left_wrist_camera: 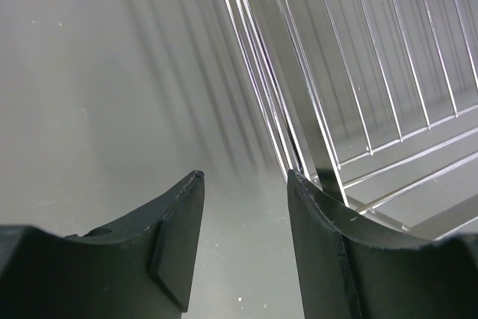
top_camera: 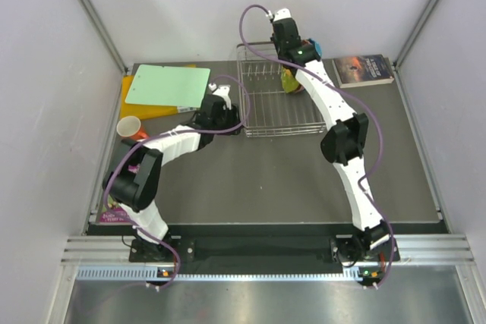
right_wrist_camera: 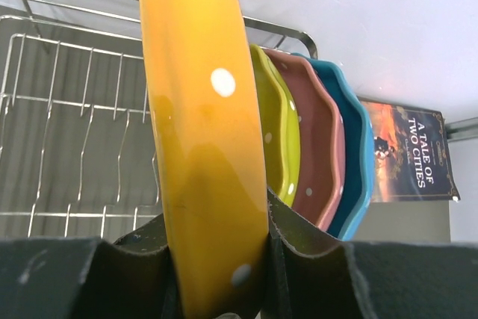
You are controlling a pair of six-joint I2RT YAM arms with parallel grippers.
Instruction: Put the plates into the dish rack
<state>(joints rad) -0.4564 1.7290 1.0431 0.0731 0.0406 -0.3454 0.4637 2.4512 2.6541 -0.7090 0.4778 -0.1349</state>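
Note:
The orange plate (right_wrist_camera: 205,121) is edge-on like the yellow-green plate, so my right gripper should go on lowering the orange plate into the open slots (right_wrist_camera: 134,151) alongside until it rests, and then let go.
In the right wrist view my right gripper (right_wrist_camera: 216,214) is shut on the rim of the orange plate (right_wrist_camera: 202,132), which stands edge-on over the dish rack (right_wrist_camera: 75,110). Just to its right the yellow-green plate (right_wrist_camera: 284,132), the pink plate (right_wrist_camera: 320,147) and the blue plate (right_wrist_camera: 358,155) stand upright side by side at the rack's right end. From above, the right gripper (top_camera: 291,72) hovers at the rack's (top_camera: 266,119) far right corner, hiding most of the plates. My left gripper (left_wrist_camera: 245,177) is open and empty, low over the table beside the rack's left wall (left_wrist_camera: 291,110).
A green cutting board (top_camera: 168,85) lies at the back left, with an orange mug (top_camera: 130,127) in front of it. A book (top_camera: 364,69) lies right of the rack. A printed sheet (top_camera: 114,214) sits by the left arm's base.

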